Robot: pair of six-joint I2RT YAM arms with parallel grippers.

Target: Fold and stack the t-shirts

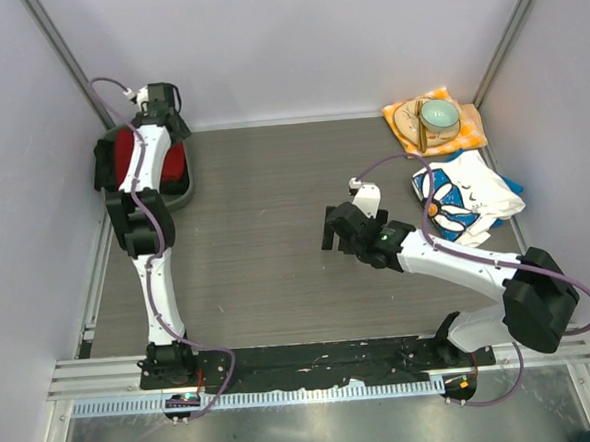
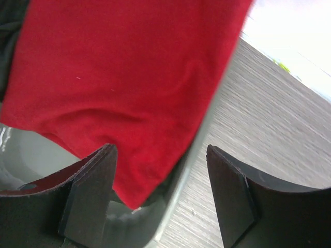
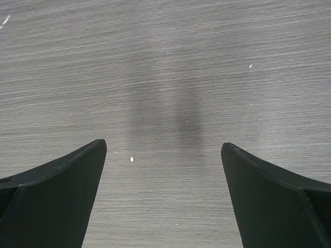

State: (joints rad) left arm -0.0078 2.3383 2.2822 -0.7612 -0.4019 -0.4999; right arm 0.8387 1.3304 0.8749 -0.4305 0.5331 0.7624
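Observation:
Dark cloth (image 1: 104, 166) shows under the red t-shirt (image 1: 174, 162). The red t-shirt will come out by itself and leave the dark cloth behind when I lift.
The red t-shirt (image 1: 174, 160) lies bunched in a grey tray (image 1: 188, 190) at the far left. In the left wrist view the red t-shirt (image 2: 119, 77) hangs over the tray's rim (image 2: 176, 206). My left gripper (image 1: 166, 114) is just above it, open and empty (image 2: 161, 150), with the cloth's lower edge between the fingers. The white t-shirt with the blue daisy print (image 1: 464, 201) lies crumpled at the right. My right gripper (image 1: 329, 231) hovers open and empty over bare table left of that shirt, with only the table between its fingers (image 3: 163, 147).
An orange-yellow cloth (image 1: 470, 125) with a plate and a pale green bowl (image 1: 437, 117) sits at the back right corner. Grey walls and metal posts close in the back and the sides. The wood-grain table (image 1: 264, 213) lies between the two arms.

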